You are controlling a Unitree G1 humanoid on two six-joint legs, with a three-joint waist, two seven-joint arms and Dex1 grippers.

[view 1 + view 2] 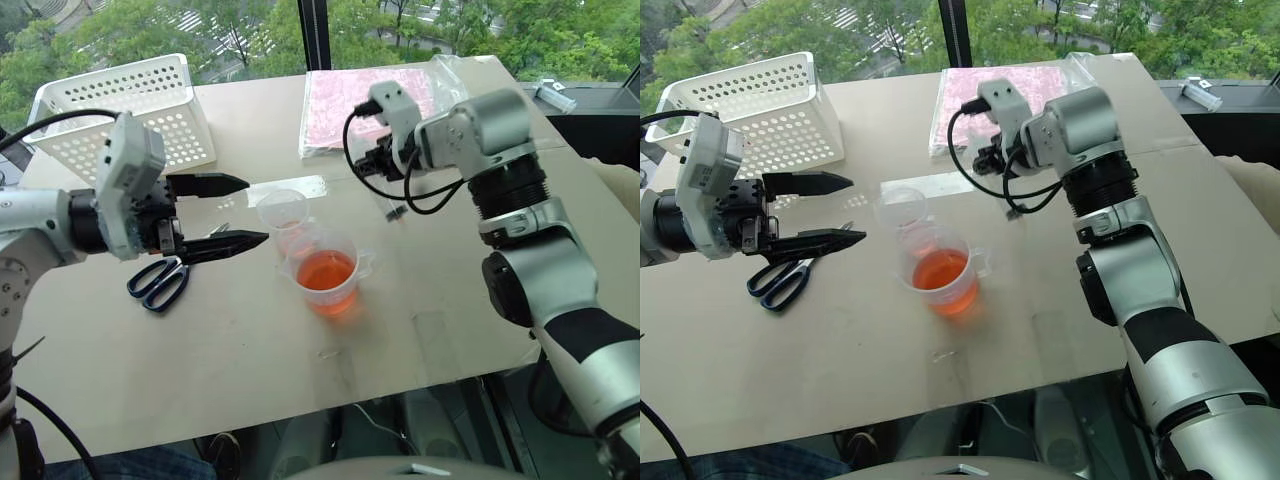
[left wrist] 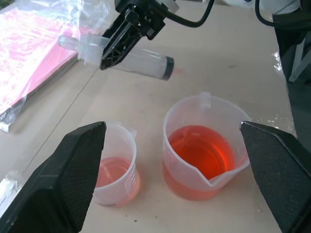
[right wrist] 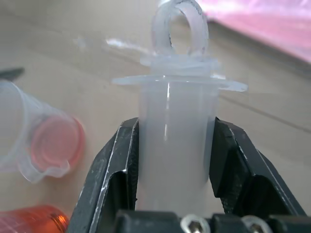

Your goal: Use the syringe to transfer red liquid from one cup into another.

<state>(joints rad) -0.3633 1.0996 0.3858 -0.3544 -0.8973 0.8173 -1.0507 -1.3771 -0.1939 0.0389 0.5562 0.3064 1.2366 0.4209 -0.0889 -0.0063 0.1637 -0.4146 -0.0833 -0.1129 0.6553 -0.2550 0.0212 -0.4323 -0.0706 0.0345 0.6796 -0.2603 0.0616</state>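
Note:
The syringe's dark end (image 1: 397,212) is pointing past the wider cup, so the robot's right gripper should turn it down over that cup while the left gripper goes up to the ring (image 3: 179,29).
My right gripper (image 3: 176,127) is shut on the syringe (image 3: 177,145), a fat clear barrel with a ring at the plunger end. It holds the syringe in the air, tilted, beyond the two cups; its dark end (image 2: 167,68) points down and toward the table's front. The wider spouted cup (image 1: 328,272) holds orange-red liquid (image 2: 204,153). Just behind it stands the narrower cup (image 1: 283,215) with a thin pale red layer at its bottom. My left gripper (image 1: 255,210) hovers open to the left of the cups, pointing at them, with nothing between its fingers.
A white perforated basket (image 1: 140,110) stands at the table's back left. Blue-handled scissors (image 1: 160,280) lie under my left gripper. A pink pack in a clear bag (image 1: 345,105) lies at the back, behind my right gripper. The table's front edge (image 1: 300,420) is close.

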